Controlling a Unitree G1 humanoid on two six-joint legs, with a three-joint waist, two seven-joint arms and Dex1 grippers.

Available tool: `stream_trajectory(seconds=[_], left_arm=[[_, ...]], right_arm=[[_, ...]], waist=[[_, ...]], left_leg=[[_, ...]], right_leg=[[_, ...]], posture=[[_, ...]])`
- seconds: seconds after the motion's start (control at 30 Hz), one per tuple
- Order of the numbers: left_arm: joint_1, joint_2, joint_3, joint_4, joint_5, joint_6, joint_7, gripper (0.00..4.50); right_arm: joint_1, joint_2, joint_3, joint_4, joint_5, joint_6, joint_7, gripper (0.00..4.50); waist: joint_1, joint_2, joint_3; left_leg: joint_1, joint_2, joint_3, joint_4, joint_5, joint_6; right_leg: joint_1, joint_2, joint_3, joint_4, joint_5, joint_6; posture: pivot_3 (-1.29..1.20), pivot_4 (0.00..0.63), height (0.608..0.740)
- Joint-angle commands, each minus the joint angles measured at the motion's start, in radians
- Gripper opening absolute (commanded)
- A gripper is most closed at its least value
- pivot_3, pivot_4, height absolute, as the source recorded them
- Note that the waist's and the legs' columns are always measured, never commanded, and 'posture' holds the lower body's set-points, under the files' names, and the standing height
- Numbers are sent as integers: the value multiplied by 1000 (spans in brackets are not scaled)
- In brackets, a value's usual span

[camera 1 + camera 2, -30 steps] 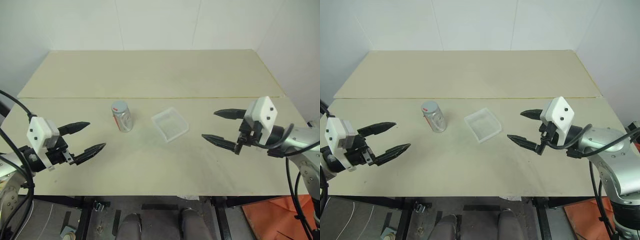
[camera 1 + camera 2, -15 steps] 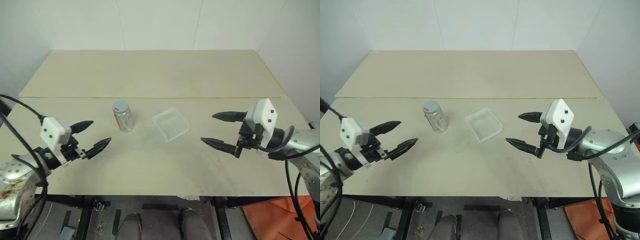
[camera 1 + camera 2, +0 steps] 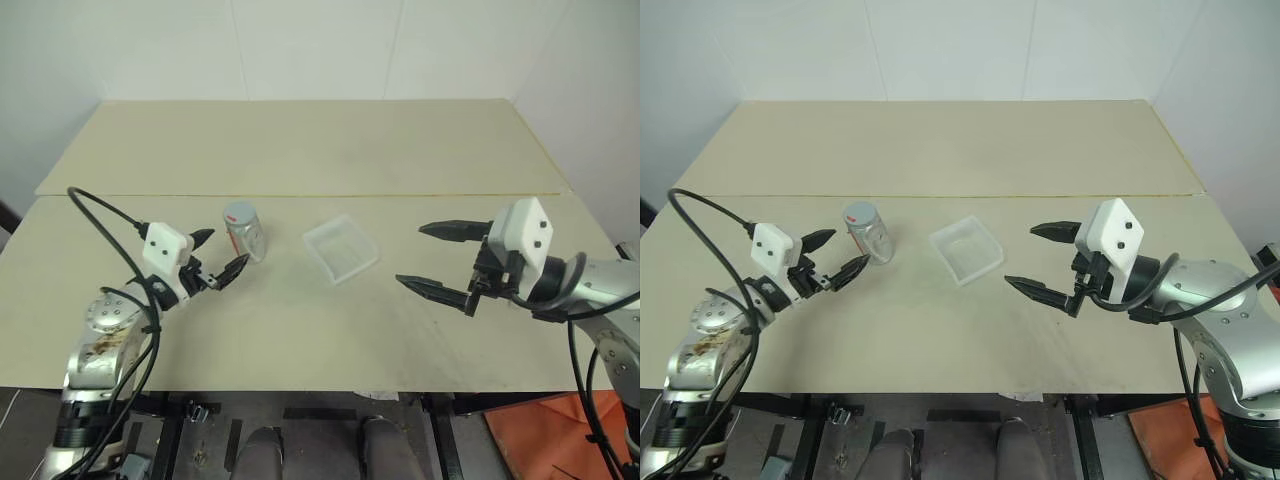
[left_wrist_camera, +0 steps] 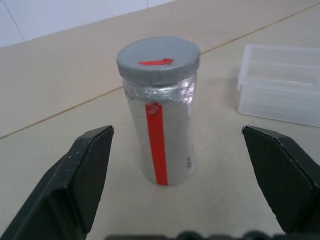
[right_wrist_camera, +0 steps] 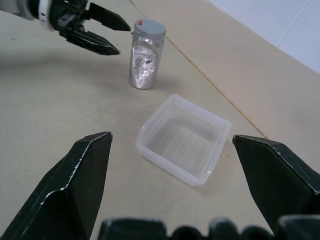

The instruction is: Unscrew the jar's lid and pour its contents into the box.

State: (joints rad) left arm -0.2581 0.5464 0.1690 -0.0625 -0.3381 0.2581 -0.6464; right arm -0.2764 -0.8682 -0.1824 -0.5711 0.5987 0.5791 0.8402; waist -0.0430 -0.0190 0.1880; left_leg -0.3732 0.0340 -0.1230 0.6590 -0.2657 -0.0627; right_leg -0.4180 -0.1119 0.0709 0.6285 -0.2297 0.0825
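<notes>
The red mark on the grey lid (image 3: 240, 212) should swing around when I turn the lid, while the jar's red stripe stays in place, because a ridged rim (image 4: 160, 76) hangs over the jar's neck.
The jar (image 3: 246, 236) stands upright on the table, a shiny silver cylinder with a red stripe (image 4: 159, 150) down its side. Its grey lid (image 4: 158, 61), marked with red, sits screwed on top. The contents are hidden inside. My left gripper (image 3: 218, 254) is open just left of the jar, fingertips (image 3: 236, 267) close to its side without touching. The box (image 3: 341, 248), a clear shallow tray, lies to the right of the jar and holds nothing. My right gripper (image 3: 431, 256) hovers open further right, pointing toward the box (image 5: 184, 139).
The beige table (image 3: 300, 150) has a seam running across it just behind the jar and box. White walls close in behind and on the right. Past the table's near right corner there is something orange (image 3: 540, 440) on the floor.
My left gripper has moved forward and to the right, from the table's near left up beside the jar. The right gripper has stayed put.
</notes>
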Motion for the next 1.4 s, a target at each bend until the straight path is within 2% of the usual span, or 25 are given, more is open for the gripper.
stream_trajectory(seconds=[0.03,0.4,0.6,0.87,1.07,1.13,1.27,1.4], left_arm=[[-56,-38,-5,62,26,-73,27,4481],[-219,-137,-42,322,92,-212,58,4481],[-241,-179,-36,362,99,-223,89,4481],[-236,-186,-35,358,99,-230,89,1976],[-254,-173,-52,302,82,-213,42,1920],[-286,-145,-48,255,27,-156,-30,1920],[-379,-72,-50,205,-78,-10,-174,1920],[-457,13,-124,199,-141,94,-414,1920]], right_arm=[[-19,-7,-27,-36,-2,-25,-8,4500],[-32,-29,-51,-50,-2,-19,-13,4500],[-20,-41,-71,-67,7,-10,-20,4500],[-19,-48,-73,-81,12,1,-31,4500],[-29,-40,-52,-85,12,-2,-35,4500],[-58,-30,-30,-75,11,-6,-38,4500],[-192,26,31,-28,47,19,-59,4500],[-369,111,103,46,92,106,-96,4500]], waist=[[0,0,0],[0,0,0],[0,0,0],[0,0,0],[1,0,0],[1,0,0],[-7,0,0],[-17,0,0]], left_leg=[[0,0,0,0,0,0],[0,0,0,0,0,0],[0,0,0,0,0,0],[0,0,0,1,0,0],[0,0,-1,1,0,0],[0,0,-1,1,0,0],[0,0,-1,1,0,-1],[0,0,-1,0,1,-1]], right_leg=[[0,0,0,0,0,0],[0,0,0,0,0,0],[0,0,0,0,0,0],[0,0,0,0,0,0],[0,0,0,0,0,0],[0,0,0,0,0,0],[0,0,0,1,0,0],[0,0,0,0,0,0]], posture=[[0,150,740],[0,150,740],[0,150,740],[0,150,740],[0,150,740],[0,150,740],[0,150,740],[0,150,740]])
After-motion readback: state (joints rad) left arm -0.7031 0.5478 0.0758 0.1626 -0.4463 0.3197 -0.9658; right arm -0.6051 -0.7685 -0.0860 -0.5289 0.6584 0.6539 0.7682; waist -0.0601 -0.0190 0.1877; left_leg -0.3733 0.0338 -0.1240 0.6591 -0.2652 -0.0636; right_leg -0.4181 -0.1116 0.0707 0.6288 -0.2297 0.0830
